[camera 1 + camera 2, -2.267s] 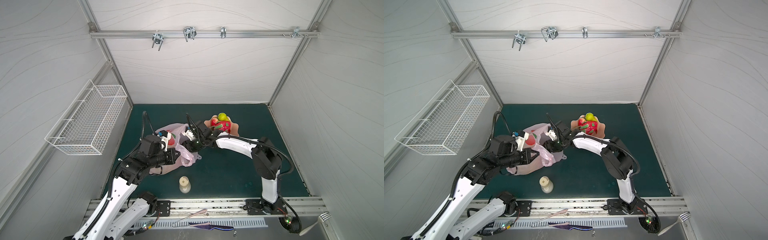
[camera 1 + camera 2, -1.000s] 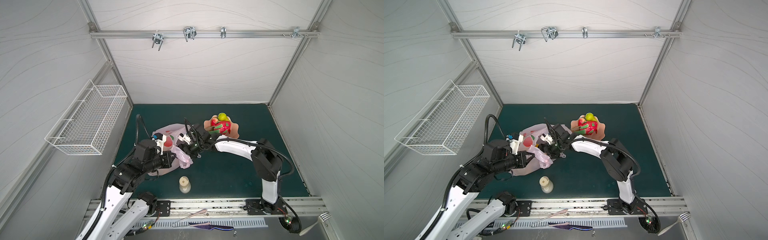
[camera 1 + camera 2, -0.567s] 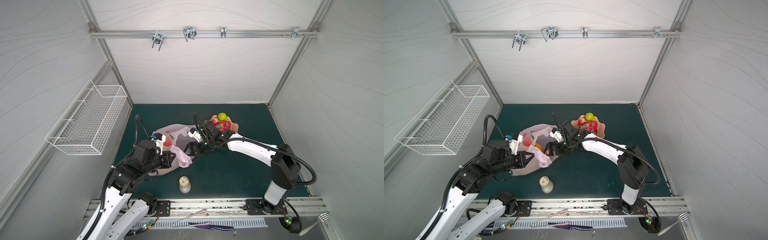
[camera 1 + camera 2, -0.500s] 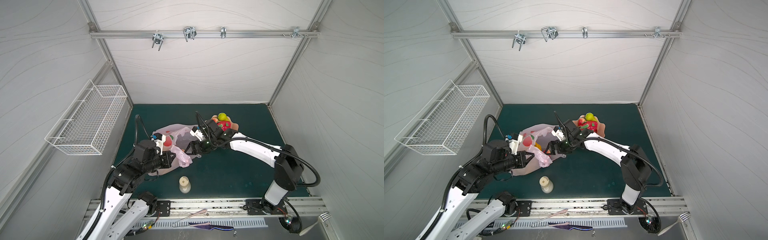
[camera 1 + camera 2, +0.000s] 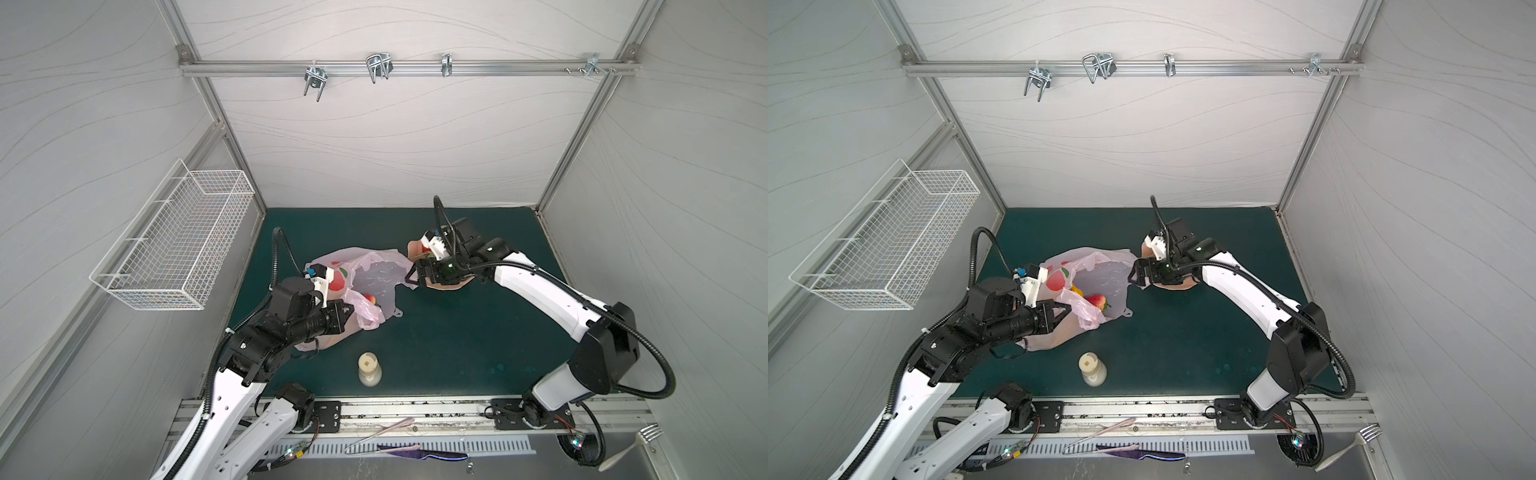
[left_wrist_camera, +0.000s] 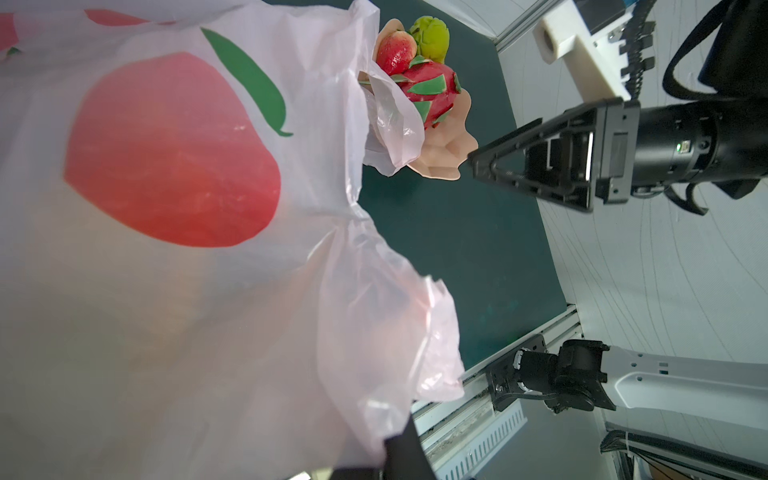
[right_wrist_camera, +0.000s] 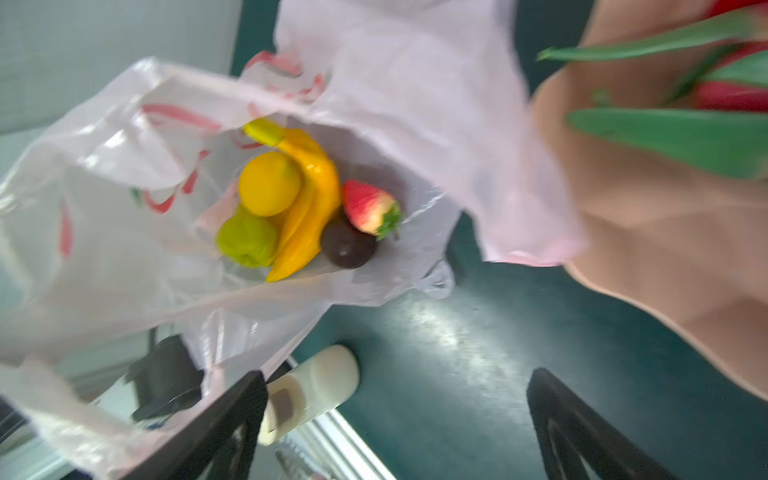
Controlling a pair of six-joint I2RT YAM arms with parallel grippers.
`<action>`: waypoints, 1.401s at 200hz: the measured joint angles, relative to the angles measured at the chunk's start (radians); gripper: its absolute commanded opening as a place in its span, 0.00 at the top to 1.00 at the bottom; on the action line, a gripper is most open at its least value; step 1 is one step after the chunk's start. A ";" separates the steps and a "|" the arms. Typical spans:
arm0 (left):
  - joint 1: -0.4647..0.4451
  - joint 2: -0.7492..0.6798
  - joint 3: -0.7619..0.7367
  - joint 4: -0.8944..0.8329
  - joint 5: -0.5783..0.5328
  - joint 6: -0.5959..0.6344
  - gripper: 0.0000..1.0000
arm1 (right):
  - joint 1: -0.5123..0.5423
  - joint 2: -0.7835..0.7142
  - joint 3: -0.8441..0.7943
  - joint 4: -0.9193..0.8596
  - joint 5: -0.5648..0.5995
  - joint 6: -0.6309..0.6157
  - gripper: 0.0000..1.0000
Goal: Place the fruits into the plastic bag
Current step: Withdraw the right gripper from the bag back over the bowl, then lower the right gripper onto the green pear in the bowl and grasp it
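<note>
My right gripper should carry on with open fingers toward the green fruit (image 6: pixel 432 38), which lies uncovered at the peach dish's far rim (image 6: pixel 390 28), and close there.
The pink plastic bag (image 5: pixel 376 272) (image 5: pixel 1100 272) lies open at mid-left. My left gripper (image 5: pixel 352 309) (image 5: pixel 1068 309) is shut on its near rim, which covers the finger (image 6: pixel 405 446). Inside the bag lie a banana (image 7: pixel 309 199), a lemon (image 7: pixel 269 183), a green pear (image 7: pixel 247 241), a strawberry (image 7: pixel 368 208) (image 5: pixel 1096 300) and a dark plum (image 7: pixel 348 246). My right gripper (image 5: pixel 412 277) (image 5: pixel 1133 276) (image 7: pixel 399 374) stands open and empty between the bag's mouth and the peach dish (image 6: pixel 444 145) (image 5: pixel 444 286). On the dish are a strawberry (image 6: pixel 397 50), a green fruit (image 6: pixel 432 35) and a red fruit with green scales (image 6: pixel 432 89).
A cream bottle (image 5: pixel 369 369) (image 5: pixel 1093 369) (image 7: pixel 309 388) stands near the mat's front edge, below the bag. A white wire basket (image 5: pixel 178 237) hangs on the left wall. A fork (image 5: pixel 631 446) and a knife (image 5: pixel 415 451) lie on the front rail, off the mat.
My right gripper, open throughout, has drawn back rightward out of the bag's mouth to the dish's near edge. The left gripper has kept its hold on the bag.
</note>
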 measured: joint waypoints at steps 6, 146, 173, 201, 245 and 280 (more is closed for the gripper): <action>0.000 0.001 0.000 0.003 0.001 0.000 1.00 | -0.026 0.008 0.026 -0.021 0.044 -0.022 0.01; 0.000 0.023 0.000 0.005 0.016 -0.013 1.00 | -0.262 0.418 0.371 0.022 0.305 -0.366 0.02; 0.000 0.034 0.000 0.005 0.019 -0.015 1.00 | -0.282 0.491 0.437 0.030 0.283 -0.375 0.02; 0.000 0.050 0.000 0.005 0.021 -0.015 1.00 | -0.299 0.557 0.487 0.032 0.263 -0.375 0.03; 0.000 0.082 0.000 0.004 0.023 -0.014 1.00 | -0.309 0.631 0.545 0.035 0.231 -0.384 0.04; 0.000 0.088 0.000 0.003 0.023 -0.014 1.00 | -0.309 0.663 0.566 0.035 0.218 -0.384 0.06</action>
